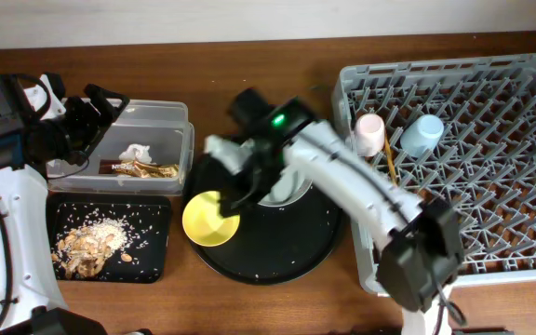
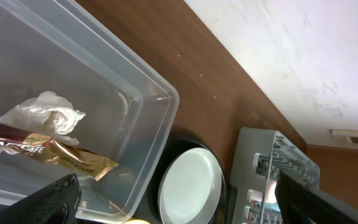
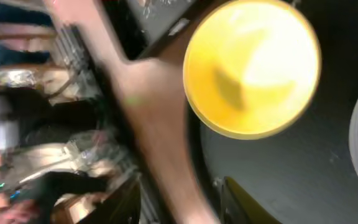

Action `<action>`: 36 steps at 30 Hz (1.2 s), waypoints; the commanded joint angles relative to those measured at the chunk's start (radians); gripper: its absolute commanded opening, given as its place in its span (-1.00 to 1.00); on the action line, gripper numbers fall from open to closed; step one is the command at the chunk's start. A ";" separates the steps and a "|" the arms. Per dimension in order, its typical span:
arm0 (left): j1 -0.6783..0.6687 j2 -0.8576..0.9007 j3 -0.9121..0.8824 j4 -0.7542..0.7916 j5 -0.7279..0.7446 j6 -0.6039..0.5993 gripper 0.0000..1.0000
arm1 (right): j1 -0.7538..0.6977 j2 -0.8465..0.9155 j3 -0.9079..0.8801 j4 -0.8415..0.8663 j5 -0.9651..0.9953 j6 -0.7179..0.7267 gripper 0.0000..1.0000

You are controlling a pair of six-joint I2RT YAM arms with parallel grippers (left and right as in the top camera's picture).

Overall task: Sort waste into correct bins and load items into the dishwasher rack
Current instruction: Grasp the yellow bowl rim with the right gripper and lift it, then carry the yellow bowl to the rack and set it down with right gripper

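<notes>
The yellow bowl (image 1: 210,220) is empty and clear of the white plate, so my right gripper should keep going to the rim (image 1: 187,227) beside the shallow black tray and close there.
The clear tub (image 1: 170,116) holds the white napkin (image 1: 136,152) and the brown-and-gold wrapper (image 1: 142,168); both also show in the left wrist view, napkin (image 2: 45,112) and wrapper (image 2: 61,155). The shallow black tray (image 1: 152,209) holds beige food scraps (image 1: 91,240). The yellow bowl (image 1: 210,219) and white plate (image 1: 291,191) sit on the round black tray. My left gripper (image 1: 91,112) is open and empty over the tub's left end. My right gripper (image 1: 240,194) is open just beside the bowl (image 3: 253,68), its view blurred. The pink cup (image 1: 370,133), blue cup (image 1: 423,133) and chopsticks (image 1: 391,163) are in the grey rack (image 1: 519,84).
The round black tray (image 1: 277,256) lies between the tub and the rack, with white crumbs on it. My right arm stretches from the front right across the rack's left edge. The plate also shows in the left wrist view (image 2: 188,190), with the rack's corner behind it (image 2: 260,162).
</notes>
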 commanded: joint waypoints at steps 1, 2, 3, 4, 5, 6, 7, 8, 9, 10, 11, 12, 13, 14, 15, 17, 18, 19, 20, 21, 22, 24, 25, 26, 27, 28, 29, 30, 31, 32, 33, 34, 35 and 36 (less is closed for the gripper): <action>0.002 0.000 0.003 0.001 0.003 -0.005 0.99 | 0.177 -0.027 0.012 0.092 0.438 0.317 -0.13; 0.002 0.000 0.003 0.001 0.003 -0.005 0.99 | 0.222 -0.027 0.012 0.120 0.505 0.348 -0.12; 0.002 0.000 0.003 0.001 0.004 -0.005 0.99 | 0.260 -0.023 0.012 0.147 0.566 0.377 -0.12; 0.002 0.000 0.003 0.001 0.003 -0.005 0.99 | 0.305 -0.016 0.009 0.186 0.610 0.383 -0.12; 0.002 0.000 0.003 0.001 0.003 -0.005 0.99 | 0.327 -0.015 -0.007 0.224 0.609 0.383 -0.12; 0.002 0.000 0.003 0.001 0.003 -0.005 0.99 | 0.343 -0.006 -0.020 0.252 0.609 0.383 -0.12; 0.002 0.000 0.003 0.001 0.003 -0.005 0.99 | 0.345 0.002 -0.029 0.261 0.609 0.383 -0.12; 0.002 0.000 0.003 0.001 0.004 -0.005 0.99 | 0.345 0.012 -0.049 0.282 0.609 0.382 -0.12; 0.003 0.000 0.003 0.001 0.003 -0.005 0.99 | 0.345 0.026 -0.077 0.321 0.609 0.382 -0.12; 0.003 0.000 0.003 0.001 0.003 -0.005 0.99 | 0.345 0.035 -0.085 0.333 0.609 0.382 -0.12; 0.002 0.000 0.003 0.001 0.003 -0.005 0.99 | 0.346 0.048 -0.089 0.339 0.609 0.382 -0.13; 0.002 0.000 0.003 0.001 0.003 -0.005 0.99 | 0.348 0.066 -0.090 0.346 0.609 0.382 -0.13; 0.002 0.000 0.003 0.001 0.003 -0.005 0.99 | 0.348 0.080 -0.092 0.353 0.609 0.382 -0.13; 0.003 0.000 0.003 0.001 0.003 -0.005 0.99 | 0.348 0.100 -0.093 0.356 0.609 0.382 -0.13; 0.003 0.000 0.003 0.001 0.003 -0.005 0.99 | 0.349 0.130 -0.095 0.358 0.603 0.382 -0.14; 0.002 0.000 0.003 0.001 0.003 -0.005 0.99 | 0.352 0.154 -0.100 0.357 0.570 0.390 -0.15; 0.003 0.000 0.003 0.001 0.003 -0.005 0.99 | 0.355 0.159 -0.100 0.356 0.570 0.393 -0.15; 0.002 0.000 0.003 0.001 0.003 -0.005 0.99 | 0.362 0.163 -0.101 0.352 0.570 0.393 -0.15; 0.002 0.000 0.003 0.001 0.003 -0.005 0.99 | 0.369 0.164 -0.114 0.358 0.571 0.393 -0.15; 0.003 0.000 0.003 0.001 0.004 -0.005 0.99 | 0.373 0.164 -0.129 0.365 0.571 0.393 -0.15; 0.003 0.000 0.003 0.001 0.003 -0.005 0.99 | 0.374 0.164 -0.148 0.369 0.571 0.393 -0.19; 0.003 0.000 0.003 0.001 0.003 -0.005 0.99 | 0.374 0.164 -0.151 0.369 0.571 0.393 -0.41; 0.002 0.000 0.003 0.001 0.003 -0.005 0.99 | 0.374 0.164 -0.151 0.369 0.571 0.393 -0.49; 0.002 0.000 0.003 0.001 0.003 -0.005 0.99 | 0.374 0.164 -0.150 0.368 0.571 0.393 -0.70; 0.002 0.000 0.003 0.001 0.003 -0.005 0.99 | 0.374 0.162 -0.150 0.368 0.571 0.393 -0.78; 0.003 0.000 0.003 0.001 0.004 -0.005 0.99 | 0.373 0.154 -0.149 0.368 0.571 0.393 -0.81; 0.002 0.000 0.003 0.001 0.003 -0.005 0.99 | 0.373 0.142 -0.149 0.368 0.571 0.393 -0.83; 0.002 0.000 0.003 0.001 0.003 -0.005 0.99 | 0.373 0.108 -0.149 0.367 0.571 0.393 -0.92; 0.002 0.000 0.003 0.001 0.004 -0.005 0.99 | 0.372 0.076 -0.149 0.364 0.571 0.393 -0.92; 0.002 0.000 0.003 0.001 0.003 -0.005 0.99 | 0.372 0.030 -0.149 0.352 0.571 0.383 -0.92; 0.002 0.000 0.003 0.001 0.003 -0.005 0.99 | 0.359 -0.036 -0.149 0.321 0.579 0.370 -0.92; 0.002 0.000 0.003 0.001 0.003 -0.005 0.99 | 0.347 -0.078 -0.149 0.300 0.582 0.370 -0.92; 0.002 0.000 0.003 0.001 0.003 -0.005 0.99 | 0.314 -0.160 -0.149 0.258 0.582 0.370 -0.92; 0.002 0.000 0.003 0.001 0.003 -0.005 0.99 | 0.255 -0.282 -0.149 0.200 0.578 0.370 -0.92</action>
